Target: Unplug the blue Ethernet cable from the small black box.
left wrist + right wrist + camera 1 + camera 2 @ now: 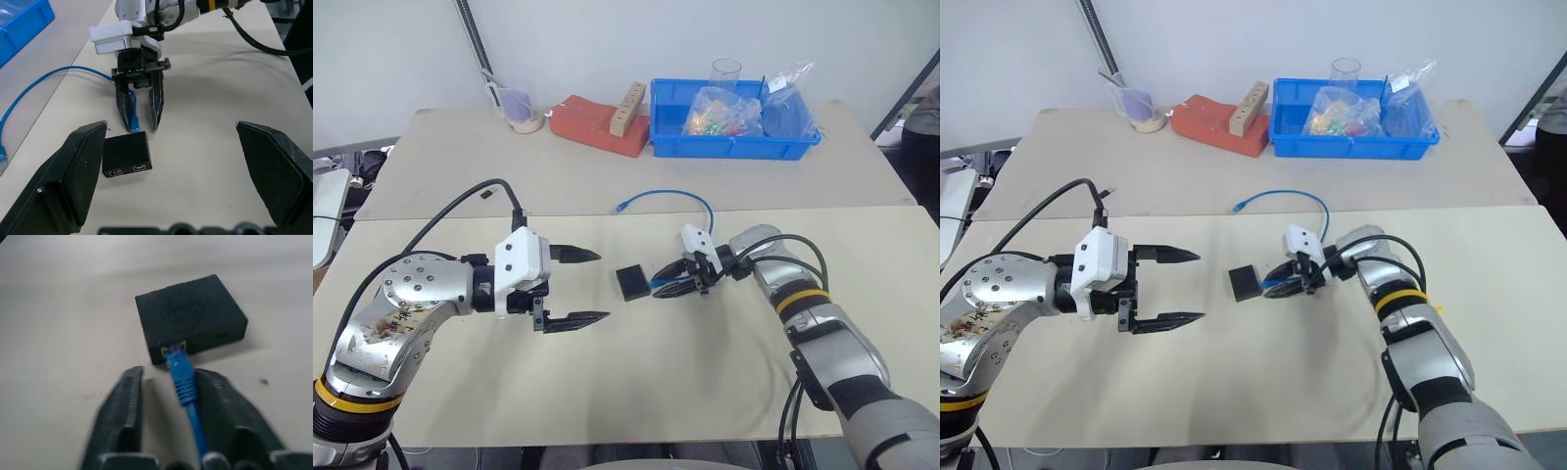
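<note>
The small black box is loose at the blue plug (656, 283). My left gripper should grab the box's opposite end (622, 285) and hold it before my right gripper pulls.
The small black box (632, 282) lies flat on the beige table, mid-way between my two grippers. The blue Ethernet cable (677, 194) is plugged into the box's side facing my right gripper (658, 289). From there it loops back to a loose plug end (622, 207). In the right wrist view the plug's blue boot (182, 374) lies between the narrowed jaws. It touches one finger (220, 401) and bare table shows beside the other. My left gripper (604, 285) is wide open, higher than the box and a short way from it.
A blue bin (734, 145) with bags and a glass stands at the back right. A red block (592, 125) with a wooden piece and a small cup (522, 113) sit at the back centre. A seam (509, 215) joins the two tabletops.
</note>
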### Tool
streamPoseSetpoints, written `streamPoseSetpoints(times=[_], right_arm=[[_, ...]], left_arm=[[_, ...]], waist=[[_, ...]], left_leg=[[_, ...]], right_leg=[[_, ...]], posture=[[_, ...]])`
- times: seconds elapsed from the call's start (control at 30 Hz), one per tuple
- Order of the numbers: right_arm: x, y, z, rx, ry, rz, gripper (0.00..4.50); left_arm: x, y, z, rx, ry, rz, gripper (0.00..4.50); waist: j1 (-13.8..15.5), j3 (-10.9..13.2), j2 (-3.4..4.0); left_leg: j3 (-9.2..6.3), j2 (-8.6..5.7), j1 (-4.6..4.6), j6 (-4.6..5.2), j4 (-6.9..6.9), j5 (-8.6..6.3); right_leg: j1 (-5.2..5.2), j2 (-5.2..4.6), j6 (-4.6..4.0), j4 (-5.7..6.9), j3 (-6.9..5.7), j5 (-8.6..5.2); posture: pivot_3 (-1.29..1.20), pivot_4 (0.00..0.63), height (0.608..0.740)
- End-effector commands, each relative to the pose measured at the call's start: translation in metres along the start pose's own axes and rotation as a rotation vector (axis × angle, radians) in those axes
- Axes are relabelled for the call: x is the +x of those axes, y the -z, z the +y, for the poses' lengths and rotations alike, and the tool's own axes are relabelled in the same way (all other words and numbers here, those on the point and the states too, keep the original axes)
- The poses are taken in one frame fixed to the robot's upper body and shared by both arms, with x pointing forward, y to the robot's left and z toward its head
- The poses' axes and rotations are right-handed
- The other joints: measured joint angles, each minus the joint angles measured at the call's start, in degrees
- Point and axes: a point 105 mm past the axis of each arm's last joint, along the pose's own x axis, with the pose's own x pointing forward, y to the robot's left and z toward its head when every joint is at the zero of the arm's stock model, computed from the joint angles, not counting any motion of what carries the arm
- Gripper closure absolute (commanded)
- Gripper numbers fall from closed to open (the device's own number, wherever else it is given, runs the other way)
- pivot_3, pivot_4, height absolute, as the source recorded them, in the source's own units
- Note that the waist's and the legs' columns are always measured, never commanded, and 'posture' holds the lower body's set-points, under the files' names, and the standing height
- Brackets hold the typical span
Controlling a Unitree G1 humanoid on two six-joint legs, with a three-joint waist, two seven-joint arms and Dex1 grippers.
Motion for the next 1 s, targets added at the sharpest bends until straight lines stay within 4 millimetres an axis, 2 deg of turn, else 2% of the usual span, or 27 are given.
streamPoseSetpoints(times=[0.03,0.1,0.17,0.27,0.37,0.53,0.8,0.9,1.0], right_arm=[[-0.012,-0.006,-0.005,-0.067,0.025,-0.003,4.29],[-0.019,-0.007,-0.005,-0.125,0.039,0.016,4.44],[-0.028,-0.017,-0.008,-0.240,0.098,0.001,4.44],[-0.039,-0.055,-0.004,-0.528,0.244,-0.066,4.44],[-0.041,-0.075,0.005,-0.765,0.352,-0.055,4.44],[-0.029,-0.097,0.024,-0.990,0.402,-0.059,4.44],[-0.024,-0.117,0.022,-1.122,0.469,-0.056,4.44],[-0.024,-0.120,0.022,-1.130,0.465,-0.058,4.44],[-0.023,-0.116,0.023,-1.122,0.444,-0.050,4.44]], left_arm=[[-0.007,-0.007,0.005,0.021,-0.026,0.010,0.00],[-0.011,0.000,0.010,-0.037,-0.048,0.028,0.00],[-0.019,0.007,0.021,-0.165,-0.104,0.018,0.00],[-0.027,0.010,0.036,-0.464,-0.162,-0.114,0.00],[-0.025,0.013,0.044,-0.619,-0.170,-0.185,0.00],[-0.009,0.010,0.056,-0.697,-0.135,-0.251,0.00],[0.020,0.015,0.058,-0.677,-0.052,-0.231,0.00],[0.022,0.012,0.062,-0.672,-0.051,-0.259,0.74],[0.023,0.007,0.060,-0.659,-0.019,-0.271,2.09]], waist=[[0.1,0.0,0.00],[0.1,0.0,0.01],[0.1,0.0,0.03],[0.1,0.0,0.02],[0.0,0.0,0.02],[0.1,0.0,0.02],[0.1,0.0,0.01],[0.1,0.0,0.01],[0.1,0.0,0.01]], left_leg=[[0.00,-0.01,0.00,0.00,0.00,0.00],[0.00,-0.02,-0.01,0.00,0.01,0.00],[0.00,-0.02,-0.01,0.00,0.01,0.00],[-0.09,0.01,-0.03,0.01,0.02,-0.01],[-0.16,0.01,-0.06,0.01,0.05,-0.01],[-0.13,-0.01,-0.09,-0.01,0.08,0.00],[-0.11,-0.05,-0.10,-0.04,0.16,0.02],[-0.11,-0.03,-0.11,-0.04,0.16,0.02],[-0.10,-0.03,-0.11,-0.04,0.16,0.02]], right_leg=[[0.00,-0.01,0.00,0.00,0.00,0.00],[0.00,-0.02,0.00,-0.01,0.00,0.00],[0.00,-0.02,0.00,0.00,0.00,0.00],[-0.03,-0.02,0.00,0.07,-0.03,0.00],[-0.08,-0.02,0.01,0.30,-0.08,-0.01],[-0.14,-0.01,0.01,0.61,-0.09,-0.01],[-0.16,-0.01,0.01,0.66,-0.08,-0.01],[-0.17,0.01,0.01,0.65,-0.08,-0.01],[-0.17,0.00,0.01,0.64,-0.07,-0.01]], posture=[[0.00,0.150,0.740],[0.00,0.150,0.740],[0.00,0.150,0.740],[0.00,0.150,0.740],[0.00,0.150,0.740],[0.00,0.150,0.740],[0.00,0.150,0.740],[0.00,0.150,0.740],[0.00,0.150,0.740]])
